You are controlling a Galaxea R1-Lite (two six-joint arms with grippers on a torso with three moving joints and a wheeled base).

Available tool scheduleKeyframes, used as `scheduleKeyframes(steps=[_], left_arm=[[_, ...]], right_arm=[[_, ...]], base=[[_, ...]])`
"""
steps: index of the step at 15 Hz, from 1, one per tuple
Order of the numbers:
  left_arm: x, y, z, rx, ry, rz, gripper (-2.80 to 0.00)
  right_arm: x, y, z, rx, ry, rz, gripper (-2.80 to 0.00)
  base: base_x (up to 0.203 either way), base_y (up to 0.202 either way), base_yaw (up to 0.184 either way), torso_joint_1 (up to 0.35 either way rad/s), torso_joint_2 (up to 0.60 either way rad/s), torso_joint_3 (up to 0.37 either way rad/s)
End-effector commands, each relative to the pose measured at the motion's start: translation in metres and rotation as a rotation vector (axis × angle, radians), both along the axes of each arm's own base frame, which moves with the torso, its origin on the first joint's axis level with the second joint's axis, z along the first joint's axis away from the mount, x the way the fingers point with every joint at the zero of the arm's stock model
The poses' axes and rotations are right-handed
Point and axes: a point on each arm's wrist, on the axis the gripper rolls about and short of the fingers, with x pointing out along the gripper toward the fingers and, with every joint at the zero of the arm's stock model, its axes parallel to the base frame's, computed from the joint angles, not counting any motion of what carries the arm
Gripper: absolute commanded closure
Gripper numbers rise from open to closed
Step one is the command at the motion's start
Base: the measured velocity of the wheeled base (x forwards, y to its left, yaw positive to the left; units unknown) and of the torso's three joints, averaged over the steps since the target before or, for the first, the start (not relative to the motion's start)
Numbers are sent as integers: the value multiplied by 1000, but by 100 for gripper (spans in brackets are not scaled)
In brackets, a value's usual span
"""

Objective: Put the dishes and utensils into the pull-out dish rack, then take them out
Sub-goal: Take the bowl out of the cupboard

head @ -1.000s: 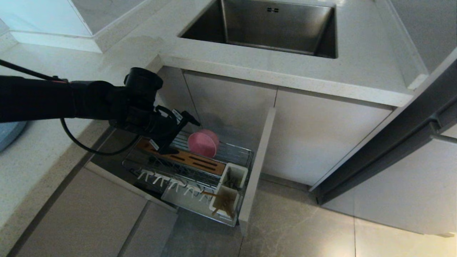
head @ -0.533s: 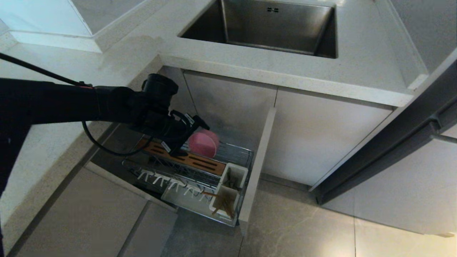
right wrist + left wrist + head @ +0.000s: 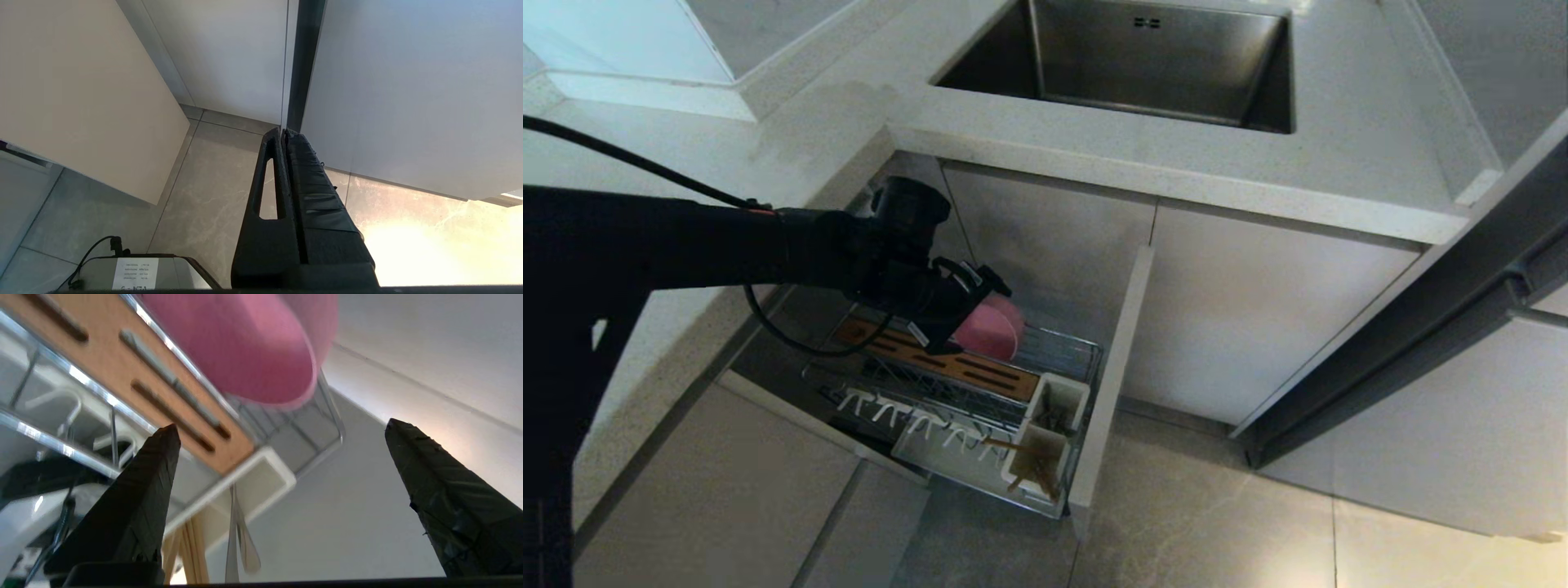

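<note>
My left gripper is open and its gap is in line with the pink bowl's rim. I should keep moving toward the bowl (image 3: 996, 330) until the bowl's side is between both fingers.
The pull-out dish rack (image 3: 1068, 353) stands drawn out under the counter. A pink bowl (image 3: 998, 333) sits on edge in it, behind the wooden slotted strip (image 3: 980, 371). My left gripper (image 3: 970, 320) is open right beside the bowl's left side. In the left wrist view the bowl (image 3: 245, 347) lies just beyond the gripper (image 3: 281, 424), with nothing between the black fingers (image 3: 135, 506). A silver spoon (image 3: 241, 543) and the wooden chopsticks (image 3: 192, 551) stand in the white utensil cups (image 3: 1055, 406). My right gripper (image 3: 284, 131) hangs shut over the floor.
The rack's beige front panel (image 3: 1112, 384) stands on the right of the basket. White prongs (image 3: 915, 420) line its near side. The steel sink (image 3: 1143, 61) lies in the counter (image 3: 1176, 167) above. Grey floor tiles (image 3: 1217, 523) spread to the right.
My left arm has reached further right along the rack, and the open gripper has come from the strip's left end up to the pink bowl. The bowl and utensils have stayed put.
</note>
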Motion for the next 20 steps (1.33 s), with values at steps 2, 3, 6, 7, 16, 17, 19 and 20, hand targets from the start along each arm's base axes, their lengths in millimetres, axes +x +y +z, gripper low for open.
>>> scheduleKeyframes(steps=[2,3,6,7,16,17,19,20], left_arm=[[12,-5,-12,4,-5,7,-280],[15,-6,-14,4,-7,7,-280],[21,-13,-13,2,-42,-7,-280],[23,-15,-13,0,-54,-11,-280],[33,-18,-25,50,-77,-10,-280],[35,-18,-26,50,-77,-10,-280],[37,-18,-29,52,-73,-8,-280],[38,-18,-29,52,-75,-8,-280]], right_arm=[[0,0,0,0,-1,0,0],[0,0,0,0,-1,0,0],[0,0,0,0,-1,0,0],[0,0,0,0,-1,0,0],[0,0,0,0,-1,0,0],[0,0,0,0,-1,0,0],[0,0,0,0,-1,0,0],[0,0,0,0,-1,0,0]], base=[[0,0,0,0,0,0],[0,0,0,0,0,0],[0,0,0,0,0,0],[0,0,0,0,0,0],[0,0,0,0,0,0],[0,0,0,0,0,0],[0,0,0,0,0,0],[0,0,0,0,0,0]])
